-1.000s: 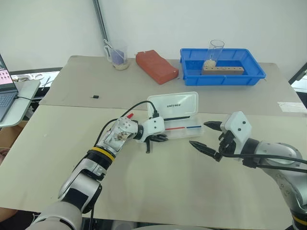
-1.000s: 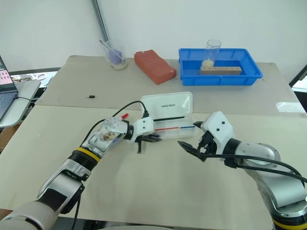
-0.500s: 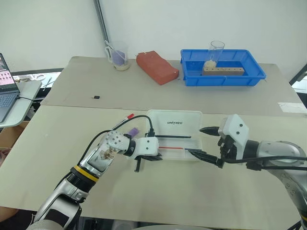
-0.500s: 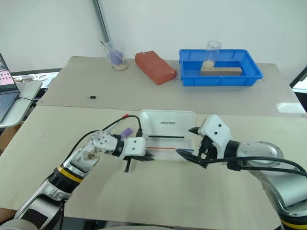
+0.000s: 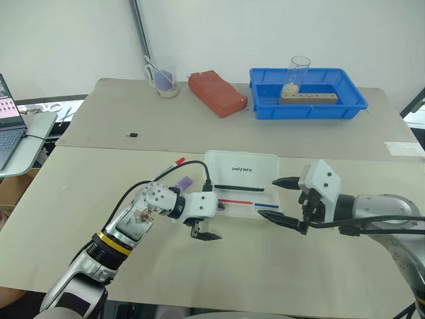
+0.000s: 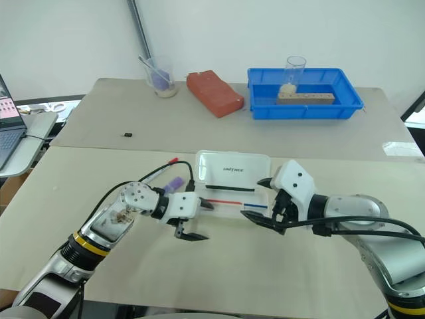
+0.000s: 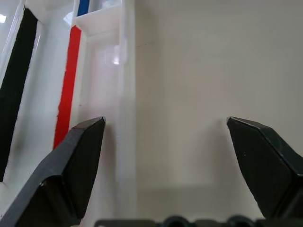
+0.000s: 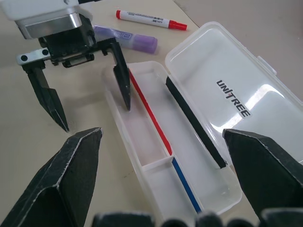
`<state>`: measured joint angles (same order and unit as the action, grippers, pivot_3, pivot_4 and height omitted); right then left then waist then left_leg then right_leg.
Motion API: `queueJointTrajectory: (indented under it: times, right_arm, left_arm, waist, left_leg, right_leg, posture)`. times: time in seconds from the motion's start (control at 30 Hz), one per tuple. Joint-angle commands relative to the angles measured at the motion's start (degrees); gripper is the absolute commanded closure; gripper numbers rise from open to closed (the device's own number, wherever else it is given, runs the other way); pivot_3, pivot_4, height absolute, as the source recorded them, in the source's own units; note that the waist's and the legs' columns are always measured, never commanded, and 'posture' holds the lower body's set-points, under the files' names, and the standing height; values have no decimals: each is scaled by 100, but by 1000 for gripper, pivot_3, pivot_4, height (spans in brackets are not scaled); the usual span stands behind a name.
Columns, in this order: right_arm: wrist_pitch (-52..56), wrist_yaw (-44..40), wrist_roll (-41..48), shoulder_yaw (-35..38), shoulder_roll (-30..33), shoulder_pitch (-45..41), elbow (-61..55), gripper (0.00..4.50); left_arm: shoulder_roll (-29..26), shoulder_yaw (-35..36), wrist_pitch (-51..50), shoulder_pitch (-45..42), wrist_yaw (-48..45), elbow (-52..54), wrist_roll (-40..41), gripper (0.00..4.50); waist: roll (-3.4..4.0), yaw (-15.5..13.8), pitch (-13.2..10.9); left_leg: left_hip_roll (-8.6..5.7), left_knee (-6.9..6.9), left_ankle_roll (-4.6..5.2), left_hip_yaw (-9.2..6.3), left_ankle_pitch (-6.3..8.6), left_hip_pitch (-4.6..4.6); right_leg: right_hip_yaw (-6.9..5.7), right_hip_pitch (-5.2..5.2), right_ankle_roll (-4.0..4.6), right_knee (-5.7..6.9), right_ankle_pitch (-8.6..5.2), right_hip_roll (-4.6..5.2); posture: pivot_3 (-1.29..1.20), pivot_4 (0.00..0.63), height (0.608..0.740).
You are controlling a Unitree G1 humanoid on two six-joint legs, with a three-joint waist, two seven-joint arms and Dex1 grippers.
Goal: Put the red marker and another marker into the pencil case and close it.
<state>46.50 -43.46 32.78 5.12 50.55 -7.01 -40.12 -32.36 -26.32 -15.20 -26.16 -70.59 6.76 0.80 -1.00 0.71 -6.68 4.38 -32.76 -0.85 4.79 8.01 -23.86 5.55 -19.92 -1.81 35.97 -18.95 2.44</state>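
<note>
My gripper will lower the purple marker (image 5: 184,183) into the pencil case, where it will settle in the front section, because the red piece (image 5: 236,201) runs along a raised divider.
The pencil case (image 5: 243,171) lies open on the table, its lid with UNITREE lettering laid flat behind the base (image 8: 156,156). Thin red, blue and black strips show inside. The purple marker (image 8: 127,38) and the red marker (image 8: 147,19) lie on the table just past the case's left end. My left gripper (image 5: 215,222) is open at that end; one finger (image 7: 75,165) hangs over the base, the other over the table in front, and it holds nothing. My right gripper (image 5: 267,197) stands open and empty at the case's right end.
At the back stand a blue tray (image 5: 352,106) holding a glass (image 5: 299,70) and a wooden block (image 5: 307,98), a red brick (image 5: 217,92) and a cup (image 5: 163,80). A small black item (image 5: 133,134) lies mid-left. A laptop (image 5: 10,126) sits beyond the table's left edge.
The case has slid nearer to me with my shut left gripper at its left end, and that gripper has now opened. The purple marker has come into view. The right gripper stays open.
</note>
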Motion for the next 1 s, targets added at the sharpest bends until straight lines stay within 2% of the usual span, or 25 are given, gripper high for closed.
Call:
queueJointTrajectory:
  times: [0.03,0.3,0.57,0.73,1.0]
  right_arm:
    - [-64,-43,16,47,68,-153,-16,0]
    - [-106,-123,20,-7,41,-342,152,0]
    - [-89,-164,-3,-62,46,-519,243,0]
    - [-59,-238,67,32,133,-595,264,0]
    - [129,-246,381,-30,71,-1177,362,0]
  left_arm:
    - [-54,193,-399,-79,-95,508,368,17]
    - [-349,91,-1057,-78,-464,1012,817,17]
    - [-264,162,-970,-229,-290,750,788,17]
    - [-437,432,-1182,-436,-393,760,1062,17]
    - [-536,1452,-2197,-897,-48,522,1787,17]
  waist:
    - [0,0,0]
    - [1,6,1]
    - [0,-4,0]
    - [1,3,1]
    - [6,1,3]
  left_leg:
    - [0,-1,0,0,0,0]
    - [0,-2,2,0,-1,0]
    - [0,-6,4,-3,-2,0]
    - [0,-6,4,-3,-2,0]
    - [1,-6,5,-4,-3,1]
  right_leg:
    - [0,0,0,1,0,0]
    - [1,15,0,6,0,-2]
    - [-2,18,0,5,0,-1]
    - [-1,21,1,8,-1,-3]
    - [-1,20,0,10,-1,-5]
  posture:
    - [0,150,740]
    - [0,150,740]
    - [0,150,740]
    - [0,150,740]
    - [0,150,740]
